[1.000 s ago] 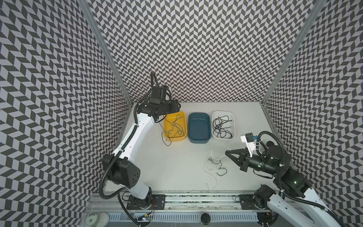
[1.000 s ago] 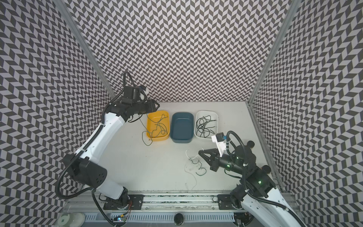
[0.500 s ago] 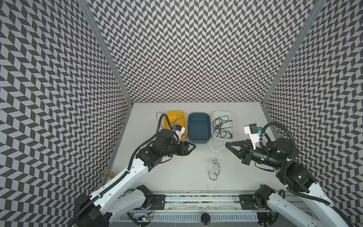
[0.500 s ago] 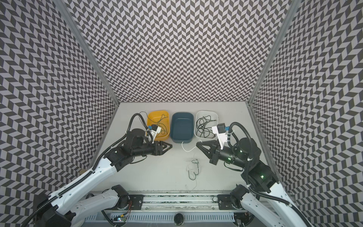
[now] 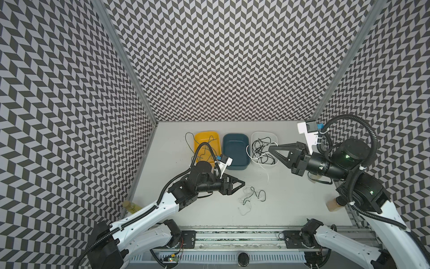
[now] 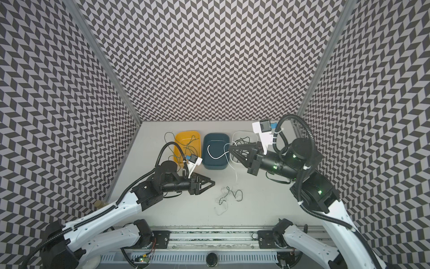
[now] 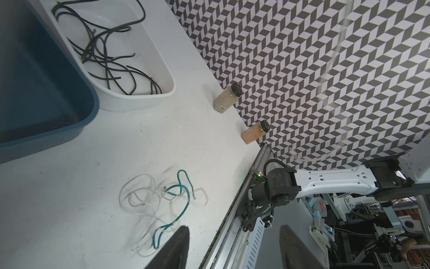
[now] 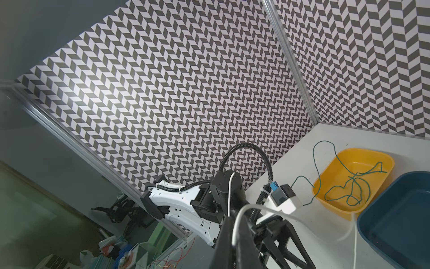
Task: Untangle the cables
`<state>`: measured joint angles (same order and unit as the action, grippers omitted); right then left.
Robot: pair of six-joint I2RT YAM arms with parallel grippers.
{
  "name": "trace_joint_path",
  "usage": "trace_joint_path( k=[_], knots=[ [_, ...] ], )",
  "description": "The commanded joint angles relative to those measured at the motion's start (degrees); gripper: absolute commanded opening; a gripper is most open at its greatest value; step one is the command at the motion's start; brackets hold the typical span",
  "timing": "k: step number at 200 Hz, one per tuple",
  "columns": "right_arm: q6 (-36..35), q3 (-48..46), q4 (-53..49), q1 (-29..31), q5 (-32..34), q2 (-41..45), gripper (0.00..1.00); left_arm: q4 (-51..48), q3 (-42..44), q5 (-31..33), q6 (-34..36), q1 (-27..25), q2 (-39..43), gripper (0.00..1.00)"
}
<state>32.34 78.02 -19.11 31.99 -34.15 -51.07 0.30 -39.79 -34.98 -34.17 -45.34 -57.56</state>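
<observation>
The white cable's hanging end (image 5: pixel 267 177) is free of the tangle but outside the trays, so my right gripper should swing outward next and let the cable down into the blue tray (image 5: pixel 235 153).
My right gripper (image 5: pixel 270 148) (image 8: pixel 232 220) is shut on a white cable (image 8: pixel 256 206) and is raised over the trays. One end of the cable hangs in the air above the table (image 5: pixel 267 177); in a top view its other end curves over the blue tray (image 6: pixel 215 167). A loose tangle of white cables with one green cable (image 7: pixel 187 198) lies on the table (image 5: pixel 252 195) (image 6: pixel 229 195). My left gripper (image 5: pixel 243 184) (image 7: pixel 232 230) hovers just left of it, open and empty. Green cables lie in the yellow tray (image 5: pixel 207 135), one hanging over its rim. Black cables fill the white tray (image 5: pixel 264 133).
The three trays stand in a row at the back of the table. Two spice jars (image 7: pixel 228 97) (image 7: pixel 254 132) stand against the right wall, and another jar (image 5: pixel 130 206) is at the left wall. A metal rail (image 5: pixel 232 235) runs along the front edge.
My left arm has swung from the yellow tray down to the front, beside the tangle, and its jaws have widened. My right gripper has lifted the white cable out of the tangle toward the trays.
</observation>
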Motion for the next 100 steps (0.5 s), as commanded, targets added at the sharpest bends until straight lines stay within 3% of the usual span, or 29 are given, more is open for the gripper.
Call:
trace_joint_path(
  k=[1,36,100],
  knots=[
    [-0.69,7.20,-0.93,0.22,-1.63,-2.25,0.00,3.50,0.76,-0.49,1.88,-1.48,-1.06,0.64],
    [-1.50,17.84,-4.95,0.18,-1.78,-7.84,0.00,4.73,2.49,0.47,0.91,-1.94,-1.53,0.62],
    [-6.35,13.68,-3.21,-0.91,0.65,-14.05,0.00,-27.54,-6.15,16.87,10.00,0.29,14.99,0.63]
  ],
)
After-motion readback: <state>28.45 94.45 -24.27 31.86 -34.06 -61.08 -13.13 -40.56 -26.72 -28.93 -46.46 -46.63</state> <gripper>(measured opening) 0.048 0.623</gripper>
